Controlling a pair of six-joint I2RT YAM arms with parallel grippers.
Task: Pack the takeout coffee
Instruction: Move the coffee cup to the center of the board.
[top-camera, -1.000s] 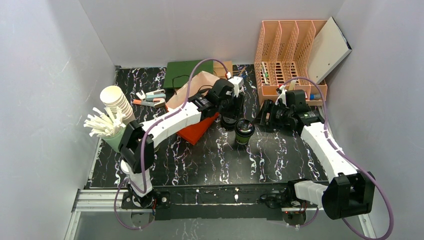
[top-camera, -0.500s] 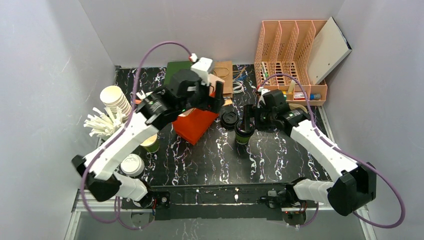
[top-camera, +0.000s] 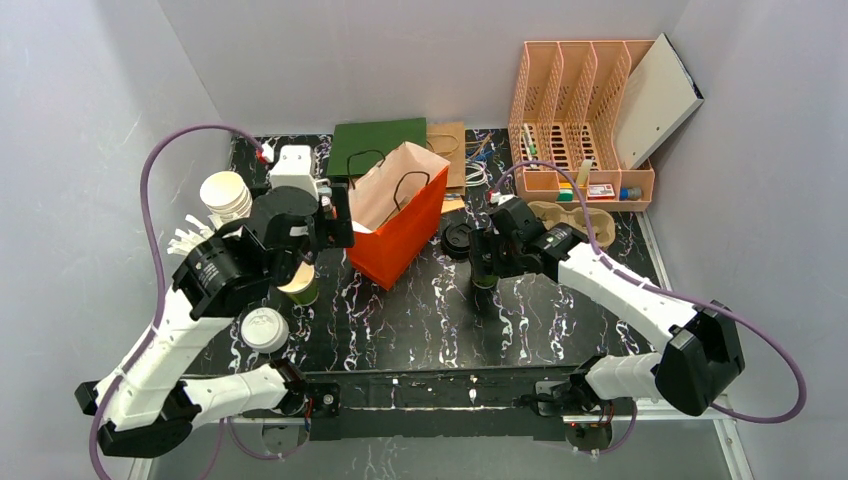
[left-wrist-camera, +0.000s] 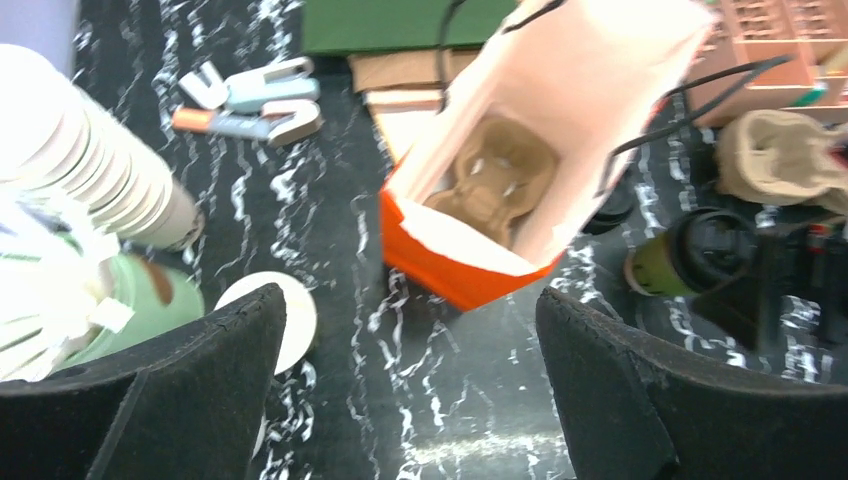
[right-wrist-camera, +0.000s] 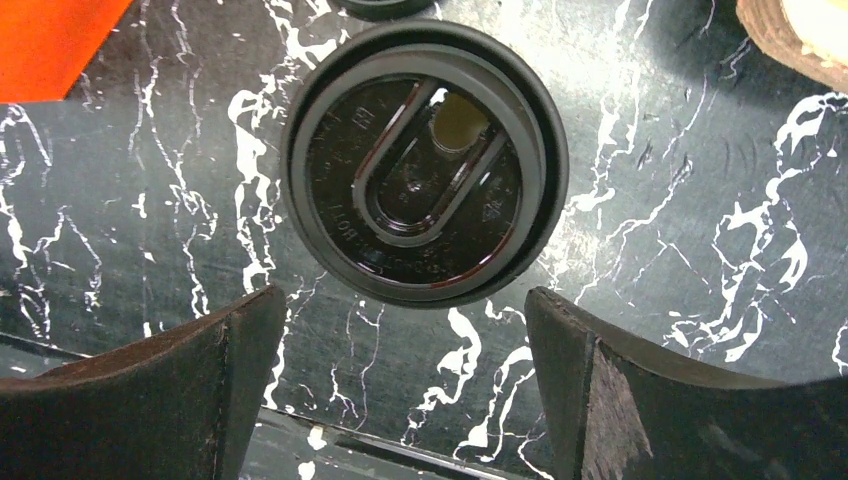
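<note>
The green cup (top-camera: 301, 286) stands lidless, far from the takeout coffee, so next my right gripper backs off while my left gripper brings the green cup to the middle (top-camera: 438, 310).
The takeout coffee (right-wrist-camera: 425, 165) stands upright on the black marble table, and the right wrist view looks straight down on its round black lid. My right gripper (right-wrist-camera: 405, 335) hovers open above it, the lid just ahead of the fingertips and untouched. From the top view the cup (top-camera: 485, 281) is mostly hidden under that gripper (top-camera: 487, 255). The open orange bag (top-camera: 400, 225) stands left of the cup, with a cardboard carrier (left-wrist-camera: 500, 180) inside. My left gripper (top-camera: 335, 222) is raised left of the bag, open and empty (left-wrist-camera: 410, 300).
A loose black lid (top-camera: 459, 237) lies between bag and coffee. A lidless green cup (top-camera: 300, 285), a white lid (top-camera: 265, 328) and stacked white cups (top-camera: 228, 200) sit at the left. A flat green bag (top-camera: 380, 145), a peach file rack (top-camera: 580, 110) and a cup carrier (top-camera: 570, 215) are behind.
My left arm swung back leftward from over the bag and its jaws opened. My right gripper moved left over the coffee and opened wide.
</note>
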